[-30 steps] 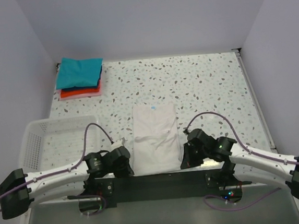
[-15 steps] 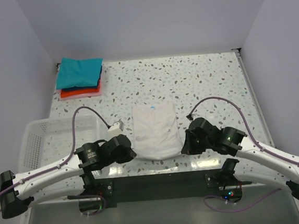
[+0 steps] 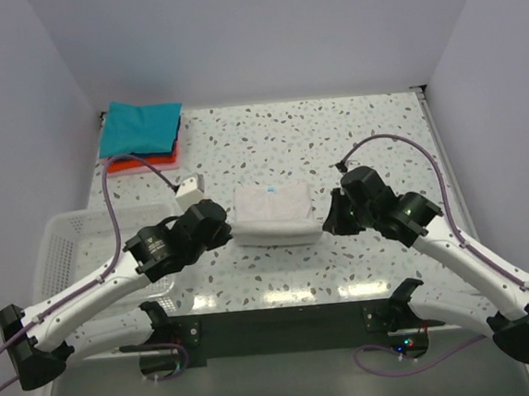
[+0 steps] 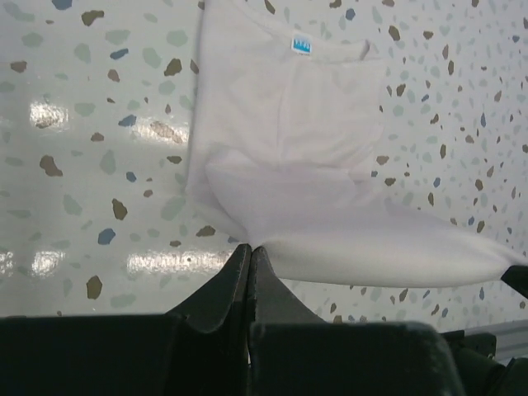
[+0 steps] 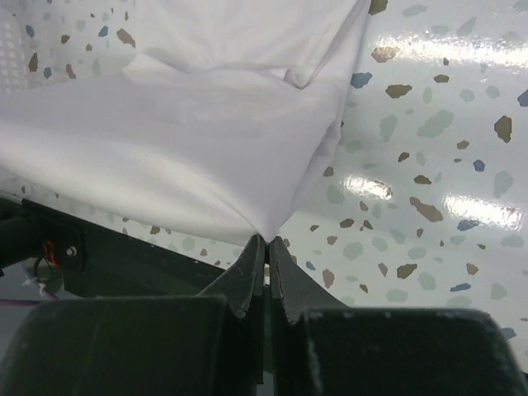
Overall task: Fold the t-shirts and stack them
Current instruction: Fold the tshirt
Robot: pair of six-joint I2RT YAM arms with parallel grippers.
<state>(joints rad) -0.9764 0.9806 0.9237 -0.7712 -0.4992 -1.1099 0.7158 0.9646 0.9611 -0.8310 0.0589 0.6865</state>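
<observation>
My left gripper should continue to go to the collar and let go there, because my grippers are spreading the hem and the white t-shirt's collar half lies flat ahead.
The white t-shirt lies mid-table, its near hem lifted and carried over the collar half. My left gripper is shut on the hem's left corner; in the left wrist view the cloth runs from my closed left gripper. My right gripper is shut on the right corner; in the right wrist view the cloth rises from my closed right gripper. The teal t-shirt lies folded on the red-orange t-shirt at the far left.
A white mesh basket stands at the near left, beside the left arm. Grey walls bound the speckled table on three sides. A pink layer shows under the folded stack.
Both grippers have moved away from the near edge toward the back, carrying the white shirt's hem over the shirt. The visible shirt is now about half as long.
</observation>
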